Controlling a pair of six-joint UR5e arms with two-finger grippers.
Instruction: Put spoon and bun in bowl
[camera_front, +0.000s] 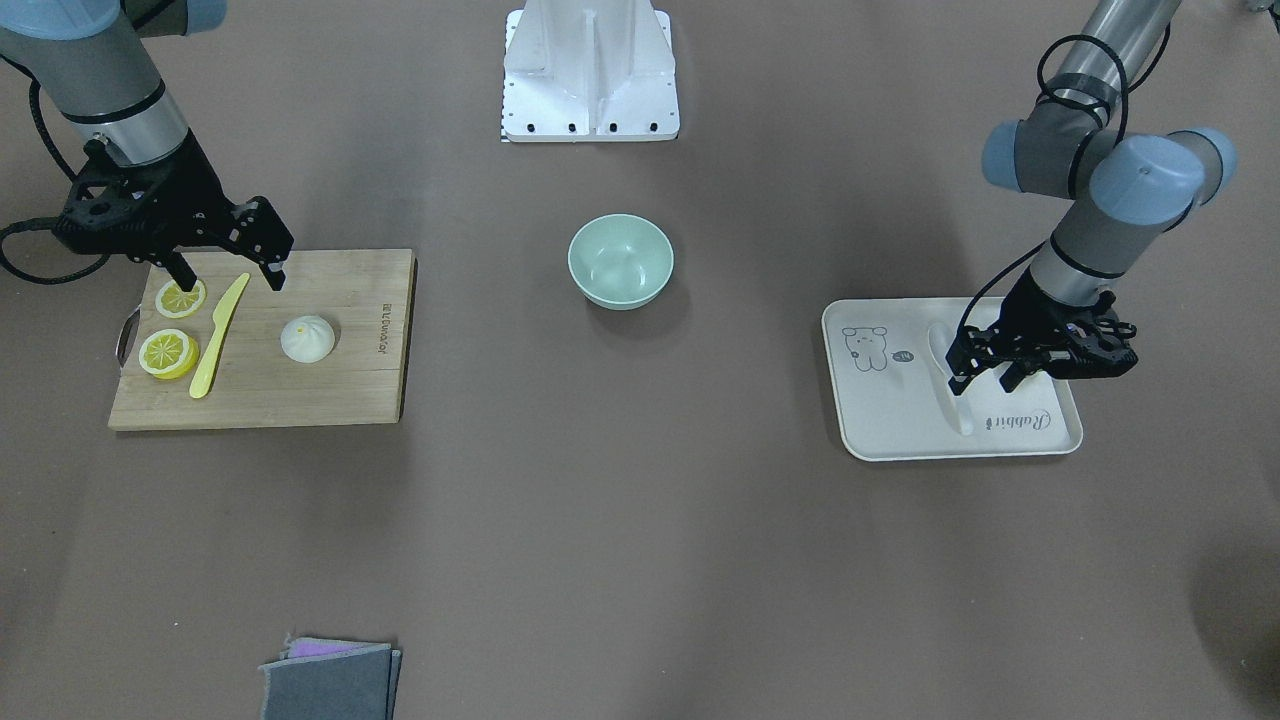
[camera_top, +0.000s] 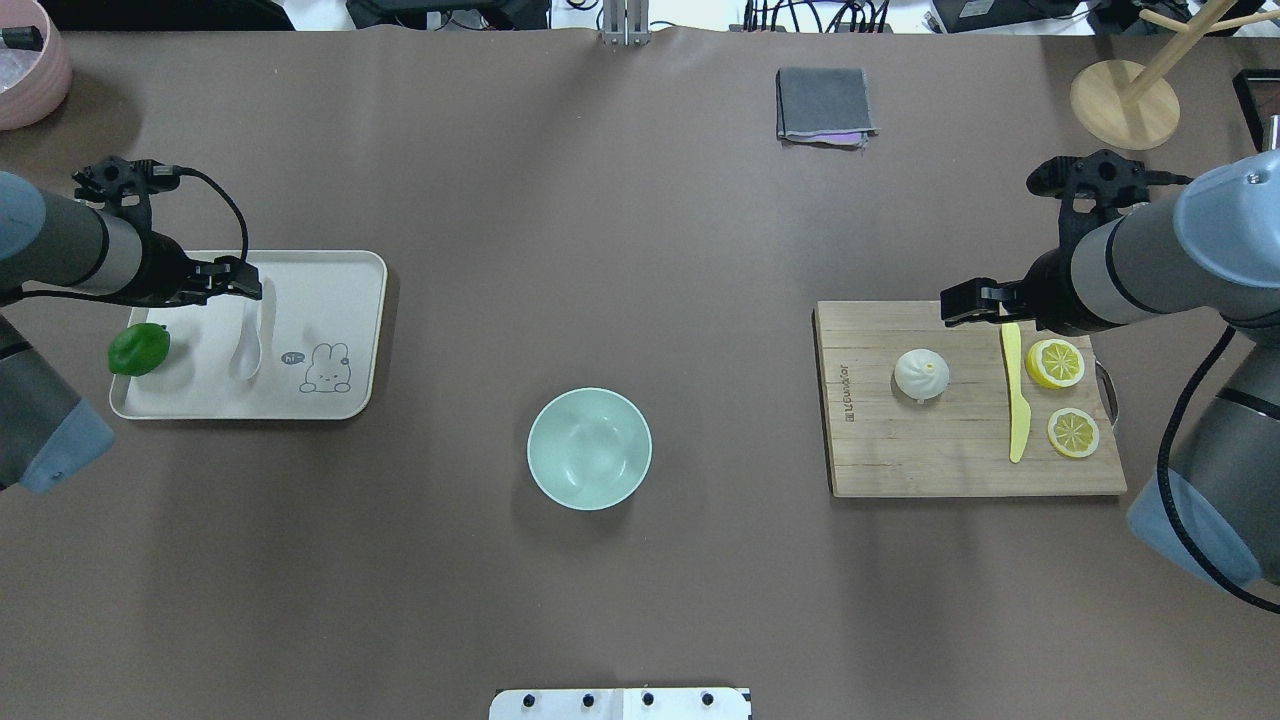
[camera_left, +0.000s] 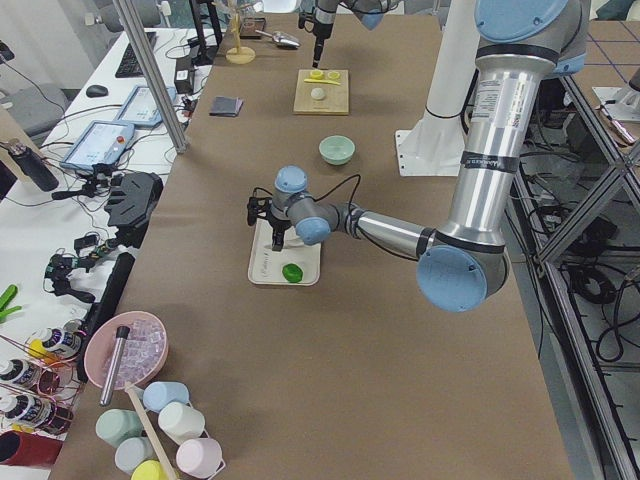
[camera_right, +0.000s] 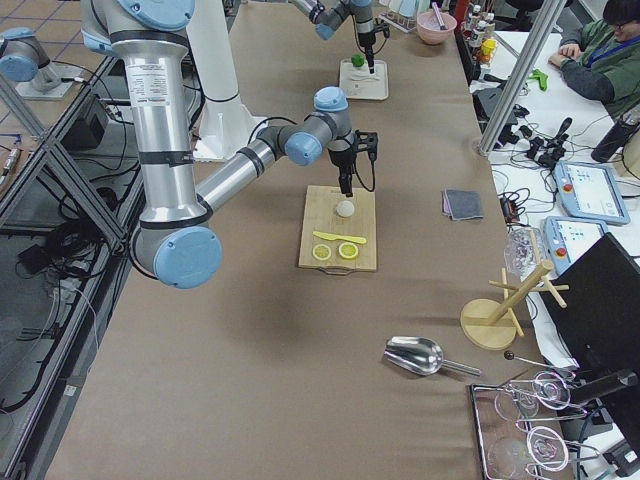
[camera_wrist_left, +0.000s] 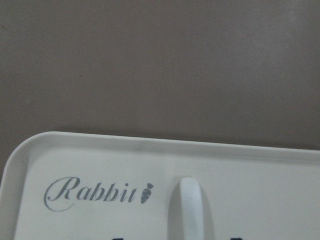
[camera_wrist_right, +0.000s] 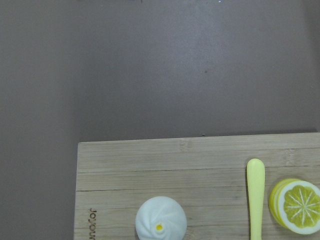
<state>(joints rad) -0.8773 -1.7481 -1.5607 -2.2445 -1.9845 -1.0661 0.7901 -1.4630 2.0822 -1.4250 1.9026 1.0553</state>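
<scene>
The white spoon (camera_front: 963, 414) looks as long as the mint-green bowl (camera_front: 620, 262) is wide. The spoon's handle will lean over the bowl's rim when I lower the spoon into the bowl.
The white spoon (camera_front: 948, 372) lies on the cream tray (camera_front: 1040, 440), and its handle tip shows in the left wrist view (camera_wrist_left: 190, 210). My left gripper (camera_front: 983, 381) is open and hovers low over the tray, just beside the spoon's handle (camera_top: 250, 335). The white bun (camera_front: 308, 338) sits on the wooden cutting board (camera_front: 330, 390); it also shows in the right wrist view (camera_wrist_right: 161, 218). My right gripper (camera_front: 230, 280) is open above the board's far edge, over the knife's tip and away from the bun. The mint-green bowl (camera_front: 620, 262) stands empty at mid-table.
A yellow plastic knife (camera_front: 220, 335) and two lemon slices (camera_front: 168, 353) lie on the board beside the bun. A green lime (camera_top: 139, 348) sits at the tray's outer edge. A folded grey cloth (camera_top: 822, 105) lies at the table's near side.
</scene>
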